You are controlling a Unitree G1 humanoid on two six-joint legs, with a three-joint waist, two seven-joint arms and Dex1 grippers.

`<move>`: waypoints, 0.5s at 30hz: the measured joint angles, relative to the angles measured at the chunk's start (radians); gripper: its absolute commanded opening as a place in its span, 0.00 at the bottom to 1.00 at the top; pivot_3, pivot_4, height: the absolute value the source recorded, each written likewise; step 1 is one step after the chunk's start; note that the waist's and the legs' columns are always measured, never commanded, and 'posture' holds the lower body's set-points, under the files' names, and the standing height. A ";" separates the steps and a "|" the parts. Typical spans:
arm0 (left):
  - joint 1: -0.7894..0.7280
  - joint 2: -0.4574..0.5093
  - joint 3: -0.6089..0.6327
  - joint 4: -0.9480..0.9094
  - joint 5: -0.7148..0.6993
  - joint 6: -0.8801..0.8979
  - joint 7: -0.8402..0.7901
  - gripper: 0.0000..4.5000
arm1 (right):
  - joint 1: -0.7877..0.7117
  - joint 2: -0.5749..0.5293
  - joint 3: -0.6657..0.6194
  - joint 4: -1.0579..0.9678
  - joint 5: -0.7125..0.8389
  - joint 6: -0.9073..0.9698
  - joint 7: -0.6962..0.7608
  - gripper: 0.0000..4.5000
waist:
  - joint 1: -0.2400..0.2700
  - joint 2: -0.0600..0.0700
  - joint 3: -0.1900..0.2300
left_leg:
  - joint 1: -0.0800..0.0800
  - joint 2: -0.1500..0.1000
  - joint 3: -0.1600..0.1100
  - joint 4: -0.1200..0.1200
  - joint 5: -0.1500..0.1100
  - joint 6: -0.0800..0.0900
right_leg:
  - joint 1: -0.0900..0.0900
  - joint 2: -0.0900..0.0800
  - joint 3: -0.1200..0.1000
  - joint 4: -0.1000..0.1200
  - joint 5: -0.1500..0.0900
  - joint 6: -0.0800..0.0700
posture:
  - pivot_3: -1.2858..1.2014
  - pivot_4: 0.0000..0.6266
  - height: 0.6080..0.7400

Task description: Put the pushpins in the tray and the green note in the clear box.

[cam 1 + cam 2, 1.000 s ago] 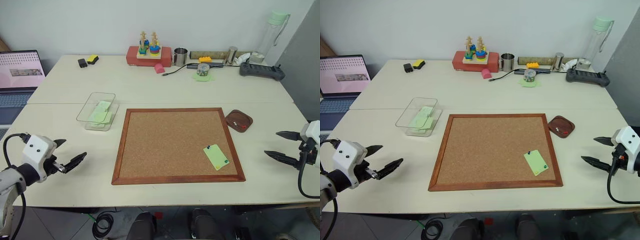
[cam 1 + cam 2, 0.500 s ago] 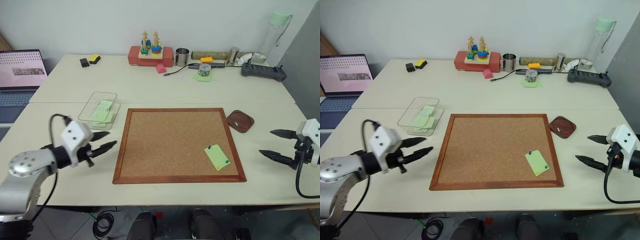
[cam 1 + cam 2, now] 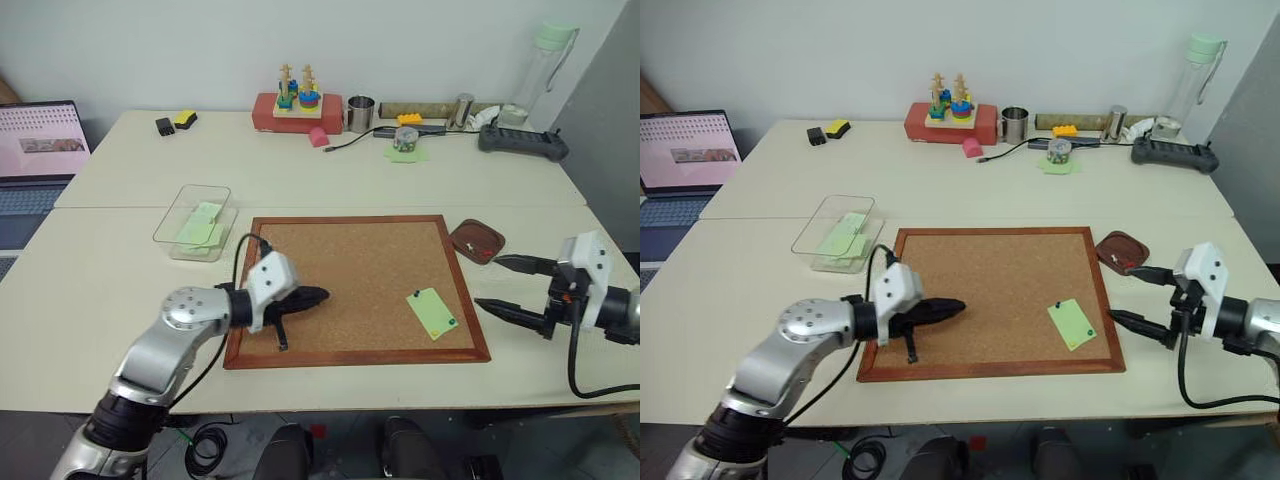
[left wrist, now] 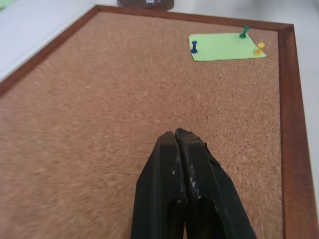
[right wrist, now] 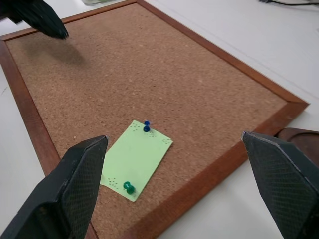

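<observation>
The green note (image 3: 433, 313) is held to the cork board by the pushpins, so my right gripper should first pull out the blue pushpin (image 3: 417, 293) while my left gripper waits.
The green note (image 3: 432, 313) lies on the cork board (image 3: 350, 260) near its front right corner, held by pushpins: a blue one (image 3: 414, 295) and a green one (image 3: 451, 322). A yellow pushpin (image 4: 258, 48) shows in the left wrist view. The small brown tray (image 3: 477, 241) sits just past the board's right edge. The clear box (image 3: 168, 225), with green slips inside, stands left of the board. My left gripper (image 3: 322, 295) is shut and empty over the board's left part. My right gripper (image 3: 488, 281) is open at the board's right edge, beside the note.
A laptop (image 3: 40, 140) sits at the far left. Along the table's back edge stand a red stacking toy (image 3: 297, 108), a metal cup (image 3: 361, 113), a bottle (image 3: 540, 70) and a black controller (image 3: 523, 142).
My left arm swung right from the table's left side onto the cork board, and its fingers closed. My right gripper moved left toward the board's edge and stayed open.
</observation>
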State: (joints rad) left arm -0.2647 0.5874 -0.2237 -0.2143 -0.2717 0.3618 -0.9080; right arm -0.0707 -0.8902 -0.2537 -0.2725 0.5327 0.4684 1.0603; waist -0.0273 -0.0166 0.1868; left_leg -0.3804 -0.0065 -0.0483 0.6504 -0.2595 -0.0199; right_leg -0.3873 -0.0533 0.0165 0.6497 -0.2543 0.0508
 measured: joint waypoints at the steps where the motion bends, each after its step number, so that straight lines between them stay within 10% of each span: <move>1: -0.005 -0.017 -0.014 0.016 0.007 -0.011 0.000 0.01 | -0.015 0.005 0.024 0.001 -0.003 0.000 -0.002 1.00 | 0.001 0.000 0.000 | 0.000 0.000 0.000 0.000 0.000 0.000 | 0.000 0.000 -0.001 0.000 0.000 0.000 | 0.52 0.24 1.00; 15: -0.055 -0.136 -0.057 0.260 0.089 -0.181 0.000 0.01 | -0.253 0.144 0.323 0.257 -0.242 -0.142 -0.022 1.00 | 0.001 0.000 0.000 | -0.001 0.000 -0.002 0.005 0.000 0.000 | 0.000 0.000 -0.001 0.001 0.001 0.001 | 0.52 0.24 1.00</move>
State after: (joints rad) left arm -0.3199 0.4511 -0.2802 0.0455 -0.1830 0.1811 -0.9079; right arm -0.3240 -0.7462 0.0696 -0.0160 0.2907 0.3263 1.0386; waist -0.0261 -0.0165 0.1868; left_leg -0.3819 -0.0066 -0.0501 0.6554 -0.2595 -0.0199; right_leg -0.3871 -0.0534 0.0159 0.6507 -0.2531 0.0516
